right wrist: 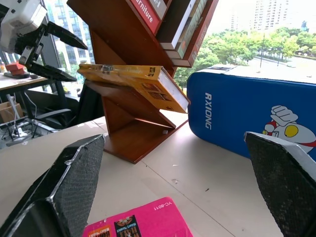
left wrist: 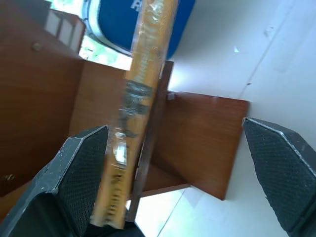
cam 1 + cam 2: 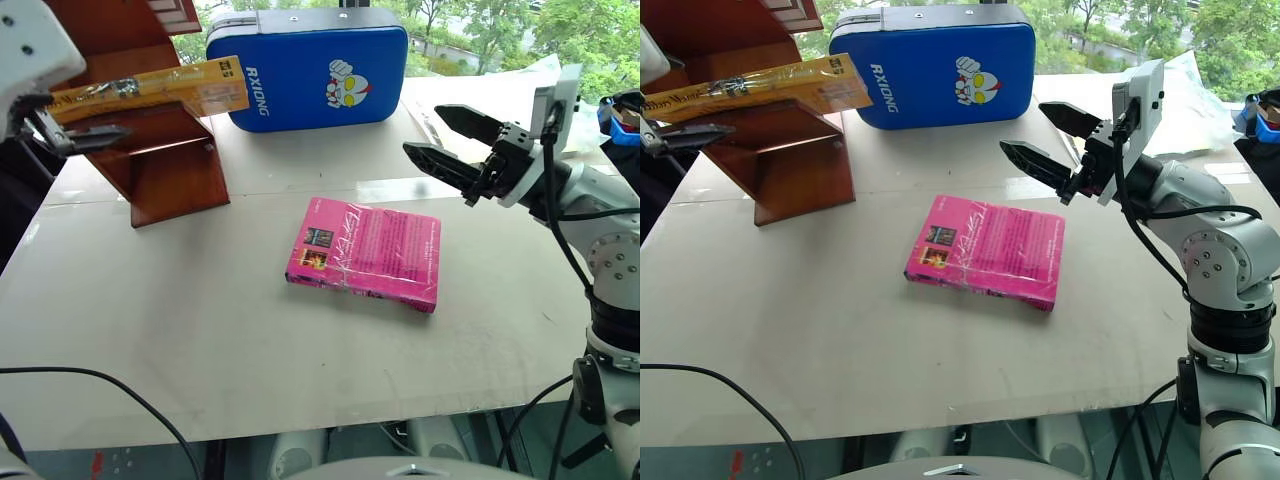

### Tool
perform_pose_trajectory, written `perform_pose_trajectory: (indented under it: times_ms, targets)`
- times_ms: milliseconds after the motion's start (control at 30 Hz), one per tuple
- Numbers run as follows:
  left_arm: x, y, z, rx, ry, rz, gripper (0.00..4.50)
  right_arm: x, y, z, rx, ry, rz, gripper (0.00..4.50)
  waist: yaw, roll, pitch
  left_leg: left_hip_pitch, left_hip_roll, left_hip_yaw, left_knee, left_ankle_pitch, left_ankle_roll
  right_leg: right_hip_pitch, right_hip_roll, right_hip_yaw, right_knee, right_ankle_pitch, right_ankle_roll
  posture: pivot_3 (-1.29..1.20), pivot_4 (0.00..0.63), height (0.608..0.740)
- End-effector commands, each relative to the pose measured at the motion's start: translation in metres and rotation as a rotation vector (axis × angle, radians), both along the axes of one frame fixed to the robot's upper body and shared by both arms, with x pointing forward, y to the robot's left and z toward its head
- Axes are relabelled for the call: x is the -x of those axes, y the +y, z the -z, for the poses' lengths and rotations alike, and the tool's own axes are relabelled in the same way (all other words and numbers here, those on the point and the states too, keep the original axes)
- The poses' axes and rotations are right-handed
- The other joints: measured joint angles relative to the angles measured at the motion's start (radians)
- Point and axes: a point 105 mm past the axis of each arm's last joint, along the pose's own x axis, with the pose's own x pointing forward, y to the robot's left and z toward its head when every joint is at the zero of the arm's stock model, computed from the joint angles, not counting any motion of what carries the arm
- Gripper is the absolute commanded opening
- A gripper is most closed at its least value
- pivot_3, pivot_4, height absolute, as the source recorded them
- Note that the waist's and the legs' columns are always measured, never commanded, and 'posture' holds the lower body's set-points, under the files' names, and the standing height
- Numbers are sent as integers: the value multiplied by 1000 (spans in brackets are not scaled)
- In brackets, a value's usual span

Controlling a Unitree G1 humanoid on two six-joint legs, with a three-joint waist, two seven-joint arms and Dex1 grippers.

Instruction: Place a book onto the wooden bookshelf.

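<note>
The yellow-orange book's end sticks out past the bookshelf's board, so my left gripper should keep going around to that end and close its fingers to push.
The yellow-orange book lies flat on a slanted board of the reddish-brown wooden bookshelf, at the table's far left. My left gripper is open at the book's left end. Its fingers stand wide apart, and the book's spine runs close beside one pad. The other finger is well clear of the book. My right gripper hovers open and empty over the table's right side, beyond a magenta-pink book.
A blue padded case stands at the back of the white table, right of the shelf. Other books fill the shelf's upper slot. A black cable crosses the front left corner.
</note>
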Motion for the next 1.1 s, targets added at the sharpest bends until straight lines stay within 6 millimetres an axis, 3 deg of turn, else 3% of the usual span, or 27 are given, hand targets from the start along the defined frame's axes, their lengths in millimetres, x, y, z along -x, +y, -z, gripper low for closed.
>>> perform_pose_trajectory:
  times_ms: [33, 100, 200, 300, 367, 467, 633, 767, 1000, 1100]
  targets:
    - [5, -33, -2, 119, 0, 139, 4473, 6, -3, -10, 2, -49, 12, 4500, 1, 0, 0, 0, 0, 0, 1, 0, 0, 0, 0, 0, 0, 0, 0, 0, 150, 740]
    - [0, -55, 6, 214, 6, 217, 4473, 6, -4, -10, 5, -53, 20, 4500, 0, 0, 0, -1, 0, 1, 2, 0, 0, 0, -1, 1, 1, 0, 0, 0, 150, 740]
    - [-16, -107, 31, 459, 11, 367, 4473, 6, -6, -9, 12, -57, 36, 4500, 7, 2, -1, -1, 0, -1, 4, 0, 0, 1, -1, 0, 2, 0, 0, 0, 150, 740]
    - [-40, -140, 52, 656, -80, 345, 4473, 7, -8, -9, 13, -61, 48, 4500, 13, 2, -1, 0, 0, -4, 10, 0, 0, 6, -2, -1, 3, 0, 1, 0, 150, 740]
    - [-65, -156, 72, 798, -188, 234, 4473, 8, -9, -10, 12, -62, 56, 4500, 8, 1, -1, 0, -2, -3, 12, 0, 0, 7, -2, 0, 1, 1, 2, 0, 150, 740]
    - [-100, -170, 98, 860, -323, 61, 4473, 8, -10, -10, 15, -59, 64, 4500, 5, 1, -2, 2, -2, -5, 12, 0, 0, 7, -2, 3, 2, 2, 3, 0, 150, 740]
    - [-136, -194, 90, 872, -511, 12, 4473, 9, -11, -12, 12, -62, 75, 4500, 11, 1, -1, 1, -3, -4, 11, 0, 0, 6, -1, 0, 3, 2, 1, 0, 150, 740]
    - [-153, -196, 74, 843, -664, -25, 3354, 10, -11, -13, 17, -69, 83, 4500, 12, 1, -1, 1, -3, -2, 11, 0, 0, 6, -2, 1, 1, 3, 2, 0, 150, 740]
    - [-162, -166, 61, 841, -827, -201, 56, 13, -19, -17, 15, -90, 126, 4500, 9, 1, -1, 0, -4, -3, 9, 0, 1, 6, -3, 0, -1, 3, 3, 0, 150, 740]
    - [-164, -153, 61, 828, -857, -280, 16, 13, -21, -16, 15, -91, 136, 4500, 10, 1, -1, -1, -4, -3, 9, 0, 1, 6, -3, 0, -2, 3, 3, 0, 150, 740]
